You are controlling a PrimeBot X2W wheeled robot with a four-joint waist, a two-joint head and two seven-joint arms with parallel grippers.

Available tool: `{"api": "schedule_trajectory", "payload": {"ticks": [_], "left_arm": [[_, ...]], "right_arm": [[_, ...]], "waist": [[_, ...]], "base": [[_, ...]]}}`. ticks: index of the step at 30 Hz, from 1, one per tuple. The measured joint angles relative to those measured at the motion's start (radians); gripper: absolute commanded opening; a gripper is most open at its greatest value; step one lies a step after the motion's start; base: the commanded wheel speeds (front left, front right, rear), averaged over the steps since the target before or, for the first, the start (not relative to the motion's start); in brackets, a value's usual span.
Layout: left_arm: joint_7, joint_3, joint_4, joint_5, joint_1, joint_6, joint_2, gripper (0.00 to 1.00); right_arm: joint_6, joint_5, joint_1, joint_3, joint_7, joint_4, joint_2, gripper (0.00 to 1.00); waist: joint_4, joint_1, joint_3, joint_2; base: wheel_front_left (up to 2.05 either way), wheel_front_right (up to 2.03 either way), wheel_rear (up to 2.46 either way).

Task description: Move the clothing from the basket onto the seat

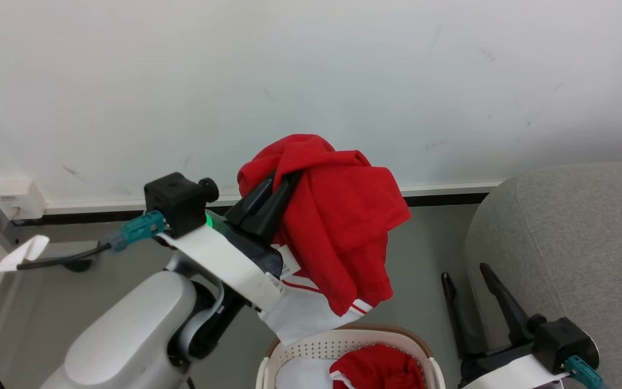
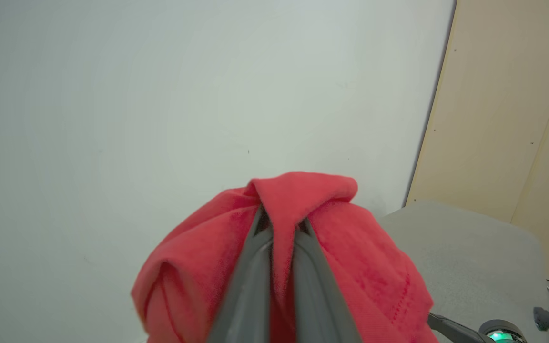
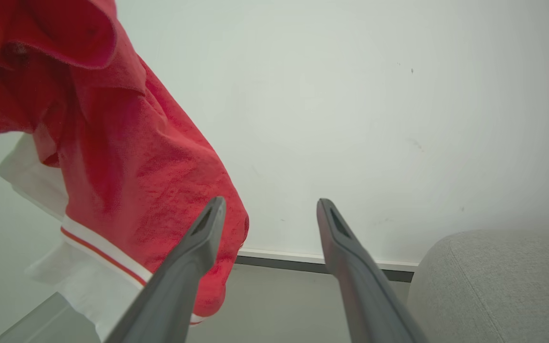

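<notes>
The hanging red garment (image 1: 352, 223) will settle into a crumpled heap when the robot carries it to the seat, since loose folds (image 1: 303, 159) hang over the robot's left gripper.
A red garment with white panels (image 1: 338, 227) hangs in the air above the basket (image 1: 300, 346), draped over my left gripper (image 1: 281, 181), which is shut on a fold of it. In the left wrist view the same fabric (image 2: 374, 267) bunches around the two closed fingers (image 2: 255, 267). A second red garment (image 1: 381, 370) lies inside the white perforated basket. My right gripper (image 1: 465, 270) stands open and empty at the lower right, just in front of the grey seat (image 1: 570, 237). In the right wrist view the hanging garment (image 3: 127, 157) is at the left and the seat (image 3: 498, 281) at the lower right.
A white wall (image 1: 311, 81) with a dark skirting strip runs behind everything. A wall socket (image 1: 17, 197) and a black cable (image 1: 62, 259) are at the left. Grey floor (image 1: 424, 254) lies open between basket and seat. A beige panel (image 2: 508, 119) stands beyond the seat.
</notes>
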Motion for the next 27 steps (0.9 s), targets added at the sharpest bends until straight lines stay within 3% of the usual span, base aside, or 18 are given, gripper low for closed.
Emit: {"api": "schedule_trajectory", "payload": {"ticks": [14,27], "left_arm": [[0.002,-0.052,-0.012,0.001,0.028,-0.007,-0.011,0.0],[0.018,-0.165,-0.011,0.029,0.066,-0.048,-0.073,0.0]], "right_arm": [[0.0,-0.059,-0.086,0.158,0.0,0.03,0.0,1.0],[0.0,-0.082,-0.193,0.241,0.0,0.181,0.0,1.0]], "waist": [[0.024,0.0,0.006,-0.0001],[0.126,0.0001,0.005,0.0]], "base": [[0.0,0.0,0.0],[0.0,0.0,0.0]]}}
